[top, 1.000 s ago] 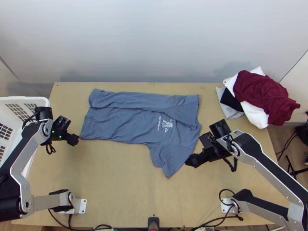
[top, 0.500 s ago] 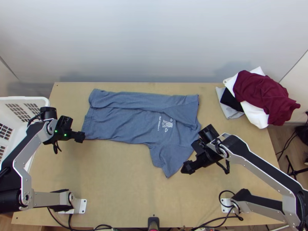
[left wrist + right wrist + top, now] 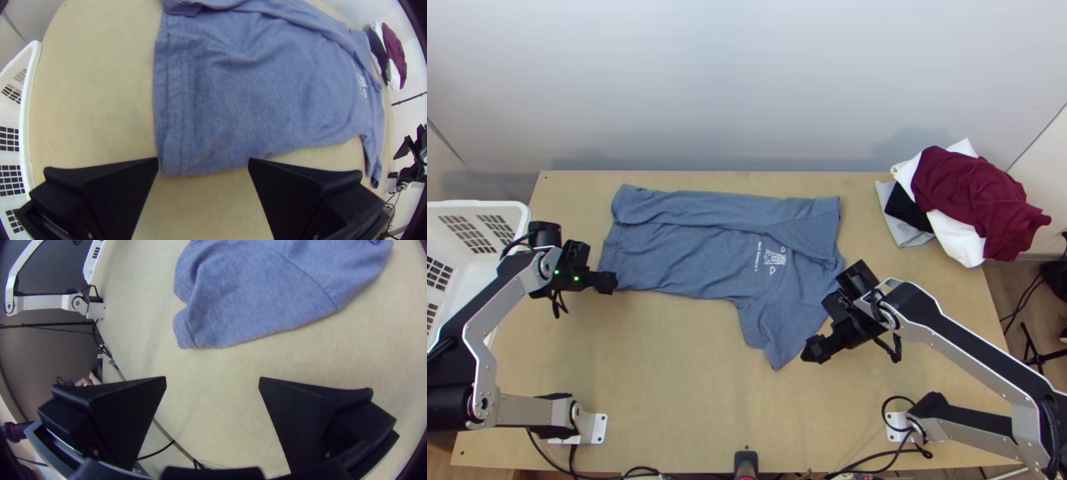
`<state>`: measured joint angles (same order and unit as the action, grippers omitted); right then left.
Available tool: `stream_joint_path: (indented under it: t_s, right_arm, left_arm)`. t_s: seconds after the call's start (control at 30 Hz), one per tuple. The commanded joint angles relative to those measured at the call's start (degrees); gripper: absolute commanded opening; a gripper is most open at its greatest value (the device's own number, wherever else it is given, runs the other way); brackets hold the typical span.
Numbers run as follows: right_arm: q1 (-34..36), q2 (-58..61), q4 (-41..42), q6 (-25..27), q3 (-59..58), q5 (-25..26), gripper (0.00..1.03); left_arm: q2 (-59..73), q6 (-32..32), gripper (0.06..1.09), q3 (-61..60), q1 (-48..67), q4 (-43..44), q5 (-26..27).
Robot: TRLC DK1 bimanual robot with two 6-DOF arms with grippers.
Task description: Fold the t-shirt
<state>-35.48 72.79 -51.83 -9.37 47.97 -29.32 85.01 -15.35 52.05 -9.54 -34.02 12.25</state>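
The dark red cloth (image 3: 971, 190) lies in a loose heap on the pile (image 3: 1013, 222), so it will slide along when the robot pulls the blue-grey t-shirt over it.
The blue-grey t-shirt (image 3: 699, 252) lies flat on the table, its far side folded inward lengthwise, with a sleeve spread toward the near edge. At the hem's near corner is my left gripper (image 3: 605, 282); in the left wrist view that gripper (image 3: 203, 162) is open, its fingers either side of the shirt's (image 3: 253, 89) corner. My right gripper (image 3: 813, 352) is just right of the near sleeve. In the right wrist view the right gripper (image 3: 213, 382) stands open over bare wood, beside the sleeve (image 3: 249, 306), holding nothing.
A white basket (image 3: 513, 210) stands at the table's left edge. A pile of clothes, with a dark red one (image 3: 971, 192) on top, lies at the far right corner. Bare tabletop (image 3: 683, 376) stretches between the arms' bases.
My left gripper has moved right, over the hem's near corner. My right gripper has shifted slightly left and toward the near edge, mostly in the first half second. The shirt lies as before.
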Motion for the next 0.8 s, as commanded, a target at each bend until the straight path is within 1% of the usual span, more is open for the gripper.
stream_joint_path:
  t_s: [0.0,0.03,0.07,0.1,0.13,0.17,0.33,0.4,0.5,0.63,0.7,0.77]
  right_arm:
    - [-0.11,-0.28,0.42,0.14,-0.5,0.05,0.96]
    - [-0.11,-0.28,0.51,0.23,-0.33,0.05,0.96]
    - [-0.11,-0.2,0.51,0.14,-0.06,0.05,0.96]
    - [-0.11,-0.11,0.42,0.14,0.2,0.05,0.96]
    - [-0.11,-0.02,0.42,0.14,0.46,0.05,0.96]
    - [-0.11,-0.02,0.51,0.05,0.55,0.05,0.96]
    - [-0.37,-0.2,1.21,-0.39,-0.94,-0.3,0.96]
    - [-1.17,-0.11,2.7,-0.92,-1.82,-0.47,0.96]
    - [-2.92,1.74,5.69,-1.71,-3.58,-0.65,0.96]
    - [-7.58,5.16,9.47,-3.55,-4.55,-1.18,0.96]
    - [-8.81,6.39,12.2,-4.96,-4.46,-1.09,0.96]
    - [-8.99,7.71,16.77,-7.16,-4.55,-1.0,0.96]
  left_arm:
    - [1.56,0.68,1.03,0.07,2.51,0.53,-0.3]
    - [2.09,0.76,1.03,0.15,2.6,0.8,-0.3]
    - [3.14,1.2,0.96,0.24,2.51,1.41,-0.21]
    - [4.28,0.68,0.78,0.33,2.51,1.41,-0.12]
    - [5.25,-0.55,0.46,0.33,2.6,1.76,-0.12]
    - [6.04,-0.47,0.08,0.33,2.69,3.52,-0.21]
    - [4.2,-0.2,0.09,0.95,1.98,4.14,-0.3]
    - [3.41,-0.2,0.09,2.44,1.19,2.99,-0.39]
    - [2.0,-0.55,0.09,3.85,0.05,2.56,-0.47]
    - [1.03,-1.61,0.09,4.37,-0.3,2.29,-1.26]
    - [1.03,-1.87,0.09,4.29,-0.13,2.38,-2.49]
    - [1.03,-1.87,0.09,4.29,-0.13,2.38,-2.58]
